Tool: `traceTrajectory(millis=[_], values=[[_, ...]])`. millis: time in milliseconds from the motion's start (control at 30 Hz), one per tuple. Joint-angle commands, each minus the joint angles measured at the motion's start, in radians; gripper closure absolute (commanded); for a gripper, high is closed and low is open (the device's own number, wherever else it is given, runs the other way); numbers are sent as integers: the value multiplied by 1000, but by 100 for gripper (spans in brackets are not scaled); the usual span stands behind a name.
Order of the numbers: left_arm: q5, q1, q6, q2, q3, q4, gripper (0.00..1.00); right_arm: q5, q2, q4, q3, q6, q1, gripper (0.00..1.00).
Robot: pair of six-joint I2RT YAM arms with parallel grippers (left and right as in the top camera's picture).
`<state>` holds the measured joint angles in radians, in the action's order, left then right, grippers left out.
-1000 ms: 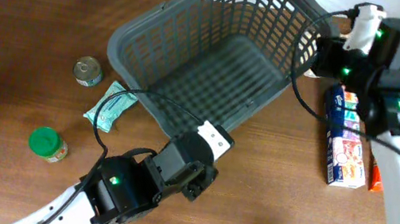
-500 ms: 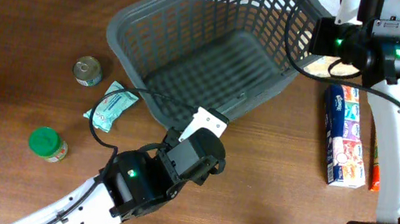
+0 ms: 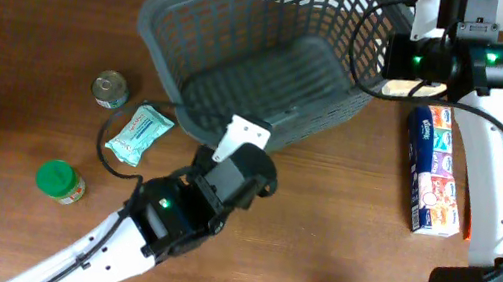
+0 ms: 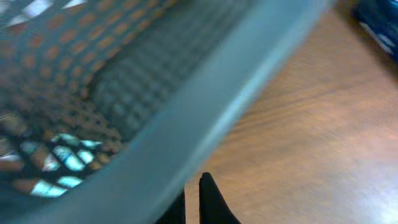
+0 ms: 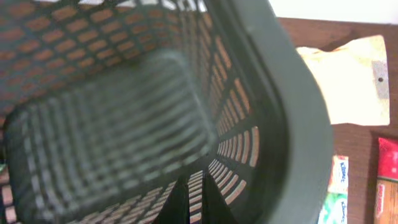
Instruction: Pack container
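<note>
I can see that the basket is crooked and its side is crowding the tan pouch, so I should move my right gripper back and use it to push that side of the basket from outside (image 5: 308, 130).
The container (image 3: 280, 24), a large dark-grey lattice basket, is turned at an angle on the table. My right gripper (image 3: 398, 61) is shut at its right wall; in the right wrist view the fingers (image 5: 194, 200) are closed on nothing beside the thick rim (image 5: 292, 124). My left gripper (image 3: 263, 178) is at the basket's front edge. In the left wrist view its fingers (image 4: 193, 200) are closed together on nothing, tucked against the blurred rim (image 4: 205, 124), with bare table between them.
A tin can (image 3: 111, 89), a wipes packet (image 3: 140, 131) and a green-lidded jar (image 3: 59, 181) lie left of the basket. A blue box (image 3: 434, 170) and a red packet (image 3: 470, 214) lie on the right. A tan pouch (image 5: 351, 68) lies beside the basket's right rim.
The right arm has risen and swung back. The left gripper has moved forward up to the basket's front rim.
</note>
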<state>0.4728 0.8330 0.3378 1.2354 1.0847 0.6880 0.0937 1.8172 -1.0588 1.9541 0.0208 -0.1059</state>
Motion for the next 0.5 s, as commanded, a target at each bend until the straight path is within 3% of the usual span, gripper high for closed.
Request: traceTrajectory(millis=[0,467], values=[[33,-64,13,6,10,-4,98,-23,6,-56,17,-10,-14,96],[41,-266,-30,6,10,-45,98,-15,-25,-248,49,-10,-80,96]])
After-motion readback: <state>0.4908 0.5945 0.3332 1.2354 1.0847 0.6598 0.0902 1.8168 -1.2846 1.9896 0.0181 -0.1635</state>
